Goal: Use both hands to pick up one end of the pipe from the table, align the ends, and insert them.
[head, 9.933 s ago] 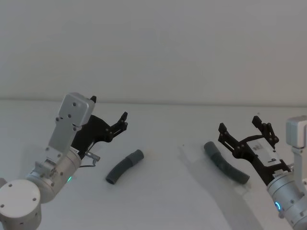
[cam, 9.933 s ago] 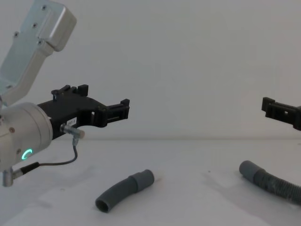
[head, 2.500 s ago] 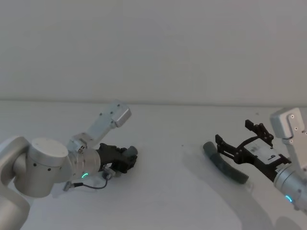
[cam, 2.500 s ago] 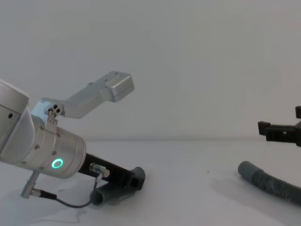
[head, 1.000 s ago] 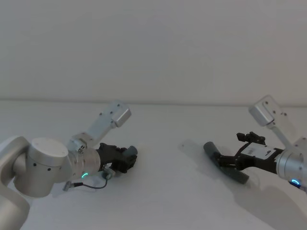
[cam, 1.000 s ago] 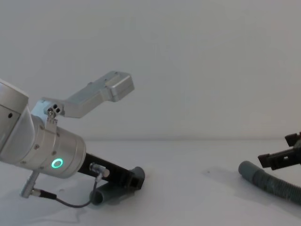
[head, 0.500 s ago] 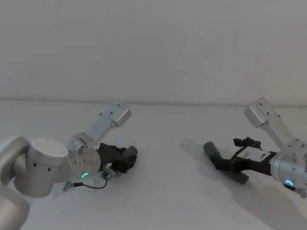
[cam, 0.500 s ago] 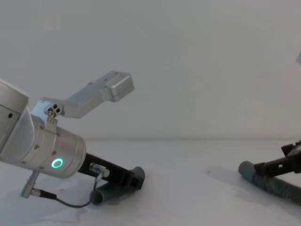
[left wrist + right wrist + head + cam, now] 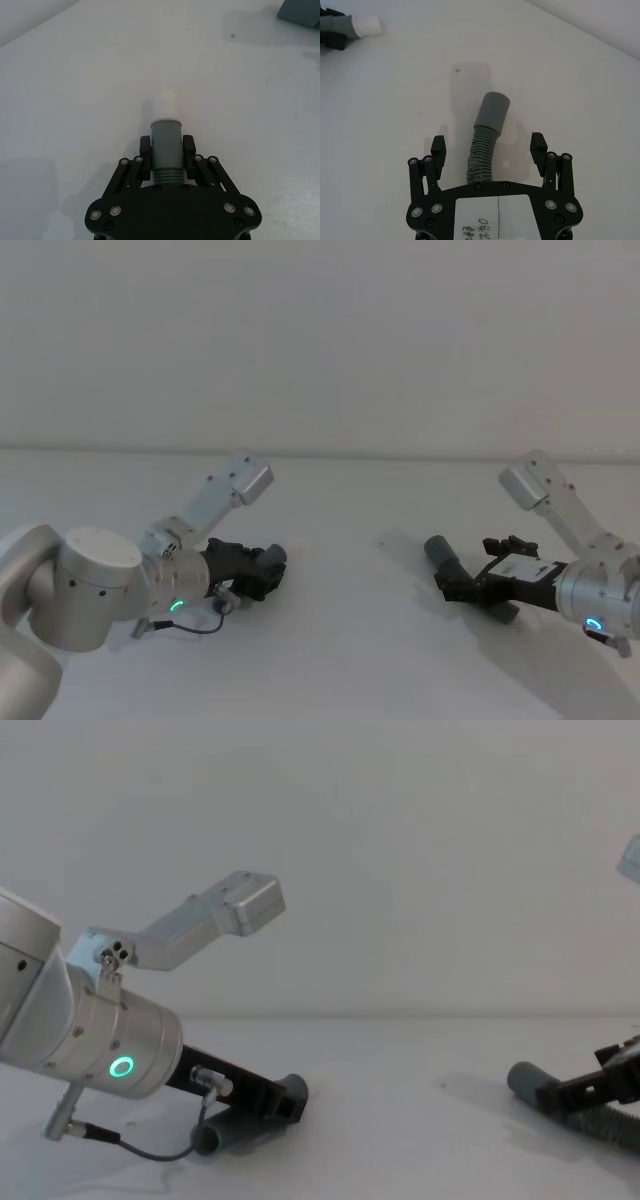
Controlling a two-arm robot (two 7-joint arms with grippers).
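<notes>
My gripper will make the smooth cuff (image 9: 492,113) tilt at the ribs (image 9: 482,153) behind it when I push it onto the short white tube, because those ribs already bend.
The short grey tube (image 9: 165,145) lies low on the white table (image 9: 340,640) at the left, and my left gripper (image 9: 166,150) is shut on it just behind its wider collar (image 9: 275,557). From the chest view the tube (image 9: 225,1135) pokes out under that gripper (image 9: 285,1100). At the right lies the corrugated hose (image 9: 482,155), its smooth cuff (image 9: 492,110) pointing toward the middle of the table. My right gripper (image 9: 488,146) is open and straddles the hose behind the cuff, one finger on each side with a gap to the hose. In the head view this gripper (image 9: 462,585) sits low by the cuff (image 9: 438,550).
The table between the two pipe pieces is bare white surface (image 9: 400,1120). A pale wall (image 9: 320,340) rises behind the table's far edge. The left arm's cable (image 9: 150,1150) loops down near the tabletop.
My right gripper has come down and slid forward along the hose toward its cuff, still open. The left gripper has stayed still, closed on the short tube.
</notes>
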